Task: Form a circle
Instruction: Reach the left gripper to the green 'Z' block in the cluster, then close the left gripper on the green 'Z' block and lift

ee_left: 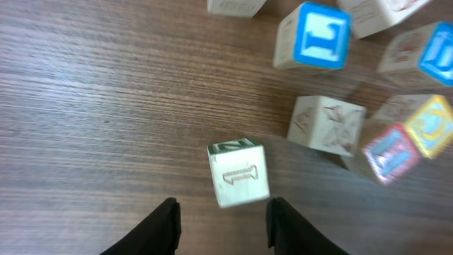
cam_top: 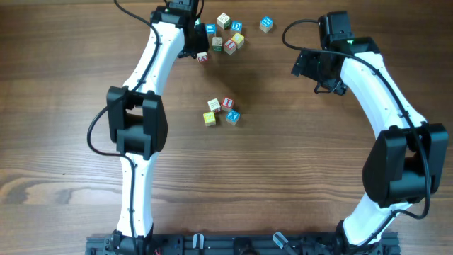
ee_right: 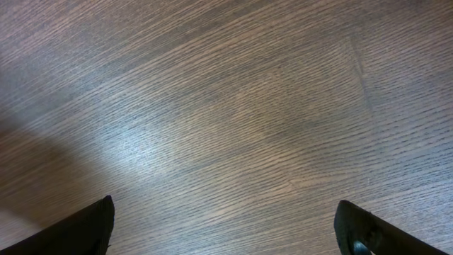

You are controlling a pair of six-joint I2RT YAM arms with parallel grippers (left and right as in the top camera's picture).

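I should widen my left gripper's narrowed fingers for the pale cube crooked beyond them, its near corner (ee_left: 266,195) close to one finger, and straddle its sides (ee_left: 241,174) before closing.
The circle (cam_top: 228,104) is a tight cluster mid-table: a cream cube (cam_top: 214,105), a red-lettered cube, a blue X cube (cam_top: 232,117) and a yellow cube (cam_top: 209,118). My left gripper (cam_top: 199,49) reaches to the far cluster, over a pale cube (cam_top: 203,57). In the left wrist view that cube (ee_left: 238,173) lies on the wood just beyond my left gripper (ee_left: 223,219). The fingers (ee_left: 166,221) stand apart, narrowed to about the cube's width, not touching it. My right gripper (cam_top: 308,67) hovers over bare wood, and in its wrist view this gripper (ee_right: 223,227) is wide open and empty.
Several loose letter cubes lie at the far edge: a blue one (cam_top: 265,25), a green-framed one (cam_top: 224,20), a yellow one (cam_top: 238,39). Close ahead of the left fingers are a blue-lettered cube (ee_left: 316,35), a plain wooden one (ee_left: 327,124) and a red one (ee_left: 388,152).
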